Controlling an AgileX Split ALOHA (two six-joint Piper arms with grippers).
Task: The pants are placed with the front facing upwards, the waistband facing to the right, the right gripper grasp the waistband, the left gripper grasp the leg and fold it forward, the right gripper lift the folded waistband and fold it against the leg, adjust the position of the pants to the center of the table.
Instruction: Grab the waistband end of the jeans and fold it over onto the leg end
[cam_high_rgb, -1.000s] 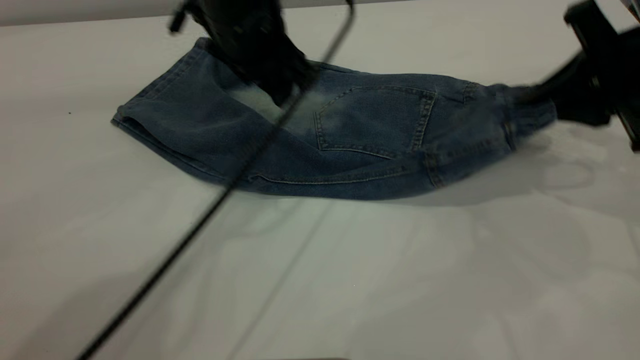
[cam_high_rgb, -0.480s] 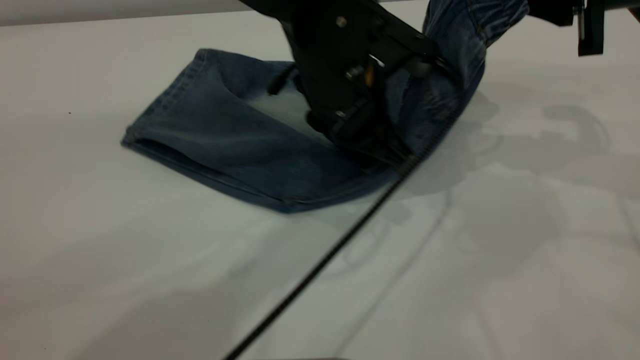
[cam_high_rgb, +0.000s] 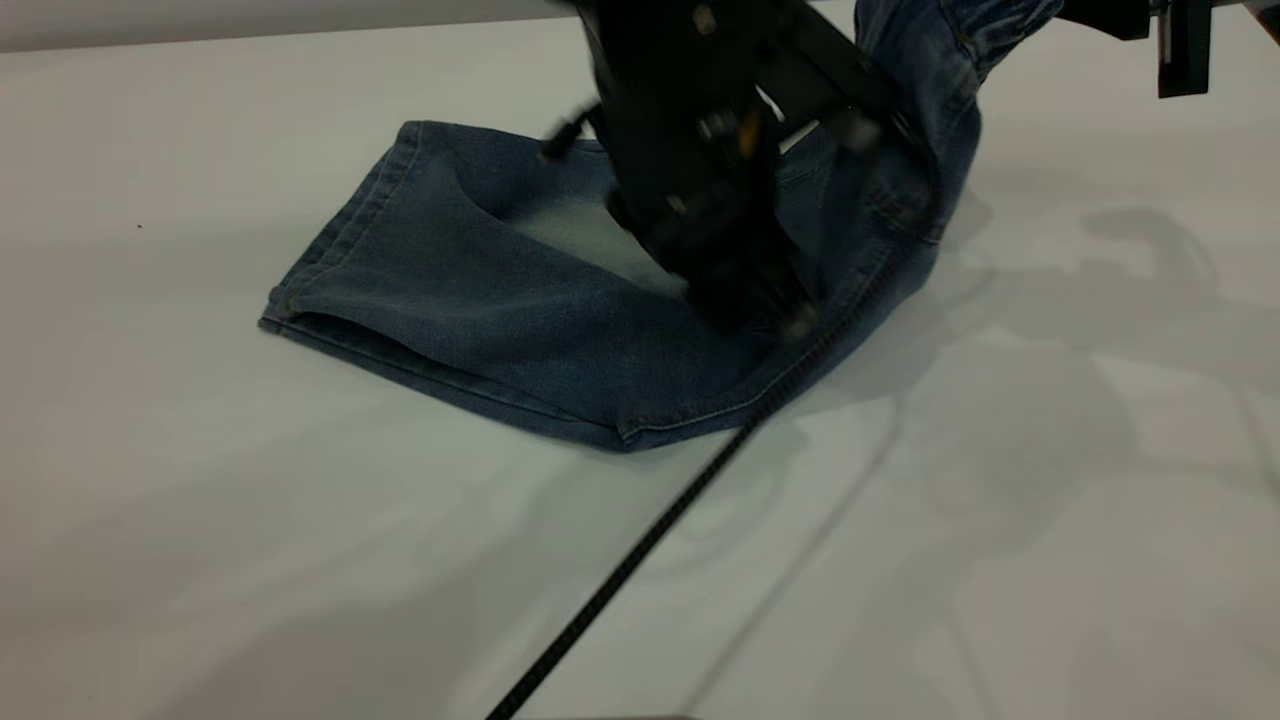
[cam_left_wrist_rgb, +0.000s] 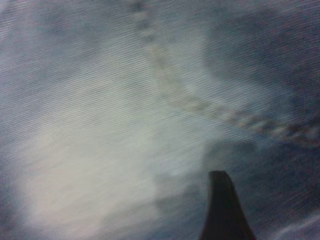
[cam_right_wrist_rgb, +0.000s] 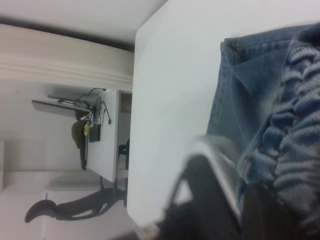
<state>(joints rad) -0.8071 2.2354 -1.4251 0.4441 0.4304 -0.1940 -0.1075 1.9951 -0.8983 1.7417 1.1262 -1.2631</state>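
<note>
My left gripper should back off from the pants' middle, where it sits in the waistband's way, before my right gripper folds the waistband towards the hem.
The blue denim pants lie folded lengthwise on the white table, leg hem to the left. Their right end is pulled up off the table. The ruffled waistband hangs at the top right, and my right gripper is shut on it. The right wrist view shows the gathered waistband clamped in that gripper. My left gripper bears down on the middle of the pants near the fold. The left wrist view is filled with faded denim and a tan seam.
A black braided cable trails from the left gripper across the table towards the near edge. The table's far edge runs along the top. Beyond the table, the right wrist view shows a desk and a chair.
The right gripper has raised the waistband off the table and carried it leftwards. The left gripper has moved right, down onto the middle of the pants. The pants have slid slightly right.
</note>
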